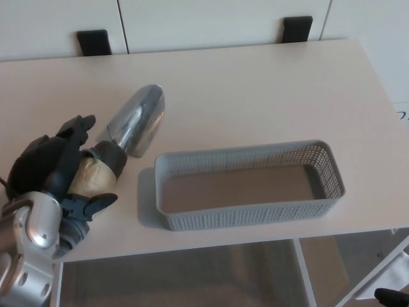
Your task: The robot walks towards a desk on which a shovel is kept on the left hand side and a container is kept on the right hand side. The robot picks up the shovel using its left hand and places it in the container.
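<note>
I see that the shovel is longer than the grey container [249, 185]. I expect that its tan-wrapped handle [94, 177] will stick out over the container's rim when I put the shovel inside.
The shovel [136, 121] lies on the left of the desk [255, 89], its silver blade pointing away from me and its tan-wrapped handle [94, 176] towards the front edge. My left hand [46, 174] sits at the handle's end, open, with fingers [78, 128] above the handle and the thumb [96, 204] below it, not closed on it. The grey perforated container [246, 214] stands empty on the right, close to the front edge, just right of the handle. My right hand shows only a black fingertip at the bottom right corner.
Two black blocks [93, 41] [297, 29] stand behind the desk's far edge against white cabinet fronts. The container's left end is about a hand's width from the shovel handle. The desk's front edge runs just under my hand.
</note>
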You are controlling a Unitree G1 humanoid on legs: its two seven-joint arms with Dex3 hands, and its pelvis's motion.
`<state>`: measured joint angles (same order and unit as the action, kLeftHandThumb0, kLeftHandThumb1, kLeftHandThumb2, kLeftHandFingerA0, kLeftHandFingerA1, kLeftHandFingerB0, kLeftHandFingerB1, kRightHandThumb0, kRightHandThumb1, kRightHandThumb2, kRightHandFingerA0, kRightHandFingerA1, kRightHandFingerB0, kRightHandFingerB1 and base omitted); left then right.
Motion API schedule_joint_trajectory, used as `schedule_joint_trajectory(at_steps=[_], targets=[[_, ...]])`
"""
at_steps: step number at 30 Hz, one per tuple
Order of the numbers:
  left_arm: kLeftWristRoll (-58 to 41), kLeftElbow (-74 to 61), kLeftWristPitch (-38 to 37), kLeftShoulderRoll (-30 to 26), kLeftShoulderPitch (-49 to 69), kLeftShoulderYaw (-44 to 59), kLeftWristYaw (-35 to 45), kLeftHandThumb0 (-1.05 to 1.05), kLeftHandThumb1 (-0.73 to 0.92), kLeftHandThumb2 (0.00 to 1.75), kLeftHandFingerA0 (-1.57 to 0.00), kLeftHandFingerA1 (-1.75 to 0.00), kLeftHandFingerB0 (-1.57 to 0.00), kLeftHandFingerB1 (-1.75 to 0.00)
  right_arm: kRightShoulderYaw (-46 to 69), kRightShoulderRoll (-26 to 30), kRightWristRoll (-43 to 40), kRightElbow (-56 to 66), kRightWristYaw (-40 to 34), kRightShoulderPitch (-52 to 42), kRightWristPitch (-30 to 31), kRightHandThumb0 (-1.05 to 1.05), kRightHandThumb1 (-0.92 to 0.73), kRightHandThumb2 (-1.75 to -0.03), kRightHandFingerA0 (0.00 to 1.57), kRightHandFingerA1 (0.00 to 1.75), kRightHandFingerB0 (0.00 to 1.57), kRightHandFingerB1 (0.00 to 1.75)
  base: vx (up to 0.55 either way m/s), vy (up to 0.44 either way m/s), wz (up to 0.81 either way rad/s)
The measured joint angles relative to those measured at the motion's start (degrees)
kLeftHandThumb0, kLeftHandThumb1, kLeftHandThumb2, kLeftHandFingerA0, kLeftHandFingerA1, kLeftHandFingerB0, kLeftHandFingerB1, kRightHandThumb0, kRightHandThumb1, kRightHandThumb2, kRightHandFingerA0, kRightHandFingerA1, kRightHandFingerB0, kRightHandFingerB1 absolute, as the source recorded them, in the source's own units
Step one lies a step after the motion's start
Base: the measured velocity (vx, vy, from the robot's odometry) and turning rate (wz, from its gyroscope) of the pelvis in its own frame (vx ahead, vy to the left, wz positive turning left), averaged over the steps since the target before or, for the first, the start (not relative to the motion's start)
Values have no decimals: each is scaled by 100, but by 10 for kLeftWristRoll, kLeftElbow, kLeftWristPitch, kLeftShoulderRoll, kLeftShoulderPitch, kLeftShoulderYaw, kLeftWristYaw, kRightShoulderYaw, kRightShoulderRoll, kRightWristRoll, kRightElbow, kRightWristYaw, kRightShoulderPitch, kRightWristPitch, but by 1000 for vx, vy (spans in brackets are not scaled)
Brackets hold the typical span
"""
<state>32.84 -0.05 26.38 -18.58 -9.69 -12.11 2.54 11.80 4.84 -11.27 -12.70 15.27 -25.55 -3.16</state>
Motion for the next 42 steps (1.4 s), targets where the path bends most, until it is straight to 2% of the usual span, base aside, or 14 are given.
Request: schedule_joint_trajectory(at_steps=[10, 11, 12, 13, 16, 17, 19, 23, 33, 38, 39, 40, 41, 42], targets=[[1, 0, 19, 6, -5, -2, 9, -33, 21, 83, -2, -49, 0, -48, 0, 0, 0, 0, 0, 2, 1, -33, -45, -54, 85, 50, 67, 47, 0, 0, 0], [0, 0, 20, 7, -5, -2, 10, -65, 41, 73, -15, -44, -7, -23, 0, 0, 0, 0, 0, 2, 1, -32, -45, -53, 88, 50, 69, 47, 0, 0, 0], [0, 1, 21, 7, -5, -2, 11, -33, 22, 83, -2, -49, 0, -48, 0, 0, 0, 1, 0, 1, 1, -32, -45, -53, 88, 50, 69, 47, 0, 0, 0], [0, 1, 23, 7, -5, -2, 12, -64, 41, 73, -15, -44, -6, -24, 0, 0, 0, 2, 0, 1, 2, -32, -45, -53, 88, 50, 69, 47, 0, 0, 0], [0, 4, 26, 7, -5, -2, 14, -32, 21, 83, -2, -49, 0, -48, 0, 0, 0, 7, -1, 0, 4, -32, -44, -53, 86, 50, 67, 48, 0, 0, 0], [0, 6, 27, 7, -5, -3, 15, -59, 39, 69, -14, -43, -6, -22, 0, 0, 0, 8, -1, 0, 4, -33, -44, -53, 85, 51, 67, 48, 0, 0, 0], [-1, 12, 29, 7, -7, -2, 18, -48, 35, 65, -12, -42, -5, -19, 0, 1, 0, 7, -1, 1, 4, -34, -44, -53, 85, 50, 67, 48, 0, 0, 0], [-6, 36, 33, 7, -19, -2, 29, -36, 39, 52, -14, -34, -2, -24, 0, 1, 0, 7, -1, 2, 4, -34, -44, -53, 85, 50, 67, 47, 0, 0, 0], [-23, 110, 37, 18, -60, 1, 41, -36, 28, 69, -8, -46, 0, -27, -2, 2, 1, 18, -3, 3, 6, -36, -43, -53, 85, 49, 67, 47, 0, 0, 0], [-23, 130, 37, 26, -73, -1, 39, -40, 40, 52, -15, -35, -4, -24, -3, 2, 2, 23, -4, 3, 11, -37, -42, -53, 86, 49, 68, 47, 0, 0, 0], [-23, 137, 37, 26, -78, -2, 37, -44, 36, 60, -12, -41, -6, -20, -3, 2, 2, 24, -4, 3, 12, -35, -42, -53, 87, 50, 69, 48, 0, 0, 0], [-23, 142, 37, 27, -81, -4, 36, -46, 35, 61, -15, -42, -7, -23, -3, 2, 2, 25, -4, 3, 13, -35, -43, -53, 87, 50, 69, 48, 0, 0, 0], [-23, 146, 37, 27, -83, -5, 35, -49, 38, 64, -42, -53, -8, -29, -3, 2, 2, 25, -4, 4, 13, -36, -42, -53, 88, 49, 69, 47, 0, 0, 0], [-22, 151, 36, 27, -86, -8, 32, -43, 48, 63, -75, -92, -14, -33, -3, 2, 2, 25, -4, 5, 13, -36, -43, -53, 89, 50, 69, 47, 0, 0, 0]])
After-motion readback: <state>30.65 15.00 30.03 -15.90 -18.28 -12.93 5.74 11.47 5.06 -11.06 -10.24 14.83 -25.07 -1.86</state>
